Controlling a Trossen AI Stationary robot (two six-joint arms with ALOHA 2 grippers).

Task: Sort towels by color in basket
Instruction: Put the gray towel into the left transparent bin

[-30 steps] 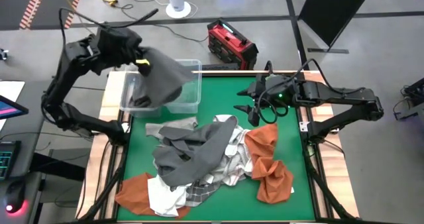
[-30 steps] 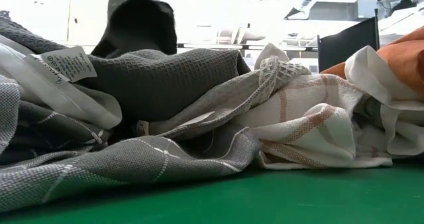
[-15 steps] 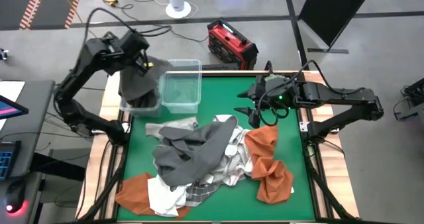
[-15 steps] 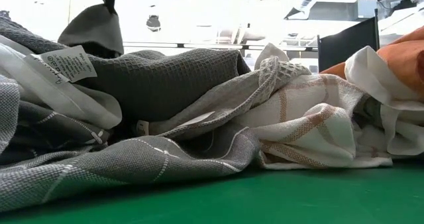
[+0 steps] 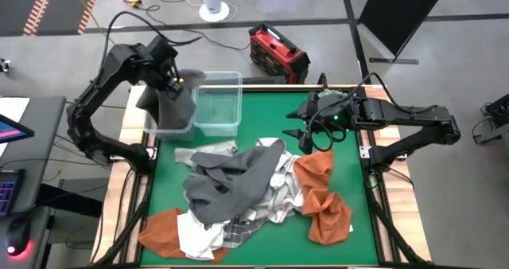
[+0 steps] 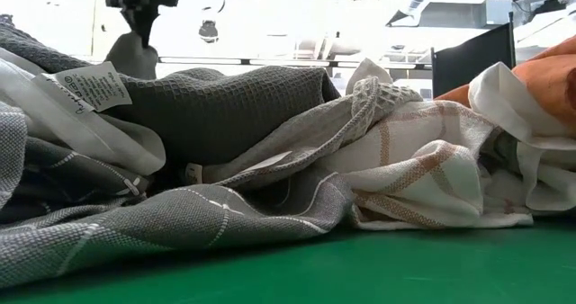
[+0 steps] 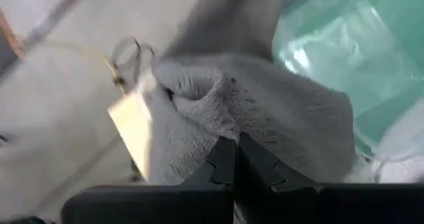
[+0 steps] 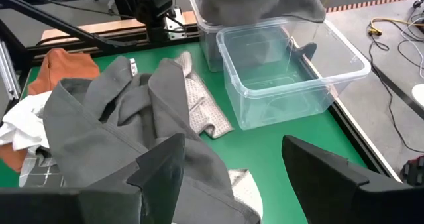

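I should keep lowering my left gripper until the towel's bunched fold gets to the bin's rim and then let go, because the dark grey towel's lower part (image 5: 169,116) hangs over its plastic bin (image 5: 175,133).
My left gripper (image 5: 172,81) is shut on a dark grey towel (image 5: 165,103) over the left one of two clear plastic bins (image 5: 156,126) at the table's far left corner. The towel also shows in the right wrist view (image 8: 260,2) and the low view (image 6: 133,52). My right gripper (image 5: 305,132) is open and empty above the far right of the table, by a rust-orange towel (image 5: 324,191). A pile of dark grey (image 5: 229,183), checked (image 5: 274,196), white (image 5: 199,237) and orange (image 5: 163,225) towels lies on the green mat. My left gripper pinches a bunched fold of the dark grey towel (image 7: 199,111) between its two shut fingers, next to the towel's yellow label (image 7: 129,118). The fingers come from above. The towel hangs below them, its lower part down in the left bin.
The right bin (image 5: 218,102) stands next to the left one, with nothing showing in it. A red box (image 5: 278,52) lies on the floor beyond the table's far edge. Bare green mat (image 5: 262,114) shows between the bins and my right gripper.
My left gripper has gone toward the table's left edge and down with the dark grey towel. The towel hung spread over both bins; now it hangs narrower, over the left bin alone, with its lower part sunk into it.
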